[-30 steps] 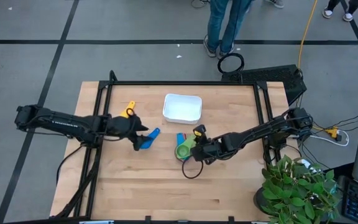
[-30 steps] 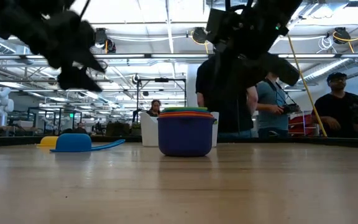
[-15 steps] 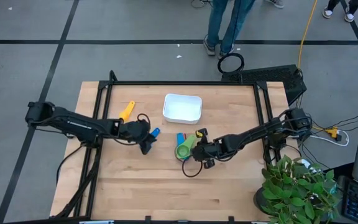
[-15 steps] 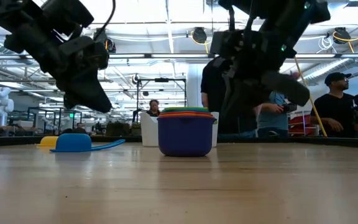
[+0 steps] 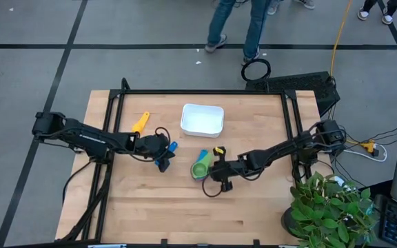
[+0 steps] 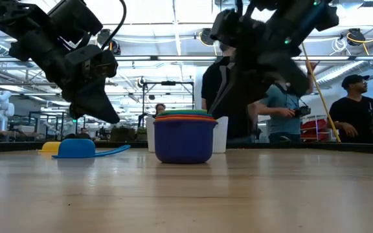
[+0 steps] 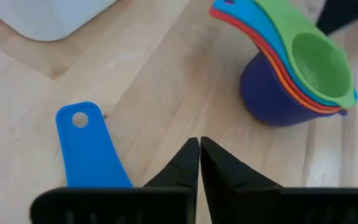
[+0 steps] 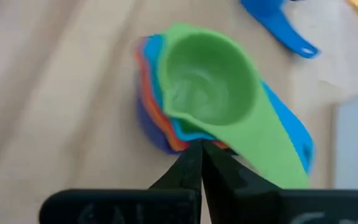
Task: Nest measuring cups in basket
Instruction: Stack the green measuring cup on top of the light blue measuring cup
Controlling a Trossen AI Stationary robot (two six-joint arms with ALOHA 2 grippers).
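Next, I move my right gripper outward and use it to turn the green handle (image 8: 265, 152) around toward that gripper, because the stack's handles (image 5: 203, 153) point toward the basket, across my right gripper's line.
A stack of nested measuring cups (image 5: 198, 167), navy at the bottom and green on top (image 8: 204, 93), stands on its base on the table near the middle. My right gripper (image 8: 201, 149) is shut with its tips at the stack's right side. A blue cup (image 7: 89, 146) lies bowl down (image 6: 76, 147), its handle pointing away from the bowl. My left gripper (image 5: 163, 162) hangs shut just above and beside it, holding nothing (image 7: 199, 146). A yellow cup (image 5: 140, 122) lies at the far left. The white basket (image 5: 202, 119) sits at the far middle. My right gripper has its shut fingertips against the stack's side, at the red and orange rims (image 8: 180, 140) just beside the root of the green handle. The fingers come slanting down from the table's right. The stack stays upright on the table.
A black frame rail (image 5: 205, 92) runs along the table's far edge and sides. A potted plant (image 5: 329, 207) stands off the near right corner. People stand beyond the far edge (image 6: 358, 110). Bare wood lies across the near half of the table.
My left gripper has moved toward the right and near edge, come down over the blue cup and shut on nothing. My right gripper has moved toward the left edge, and the stack of cups has slid a little to the left, staying upright.
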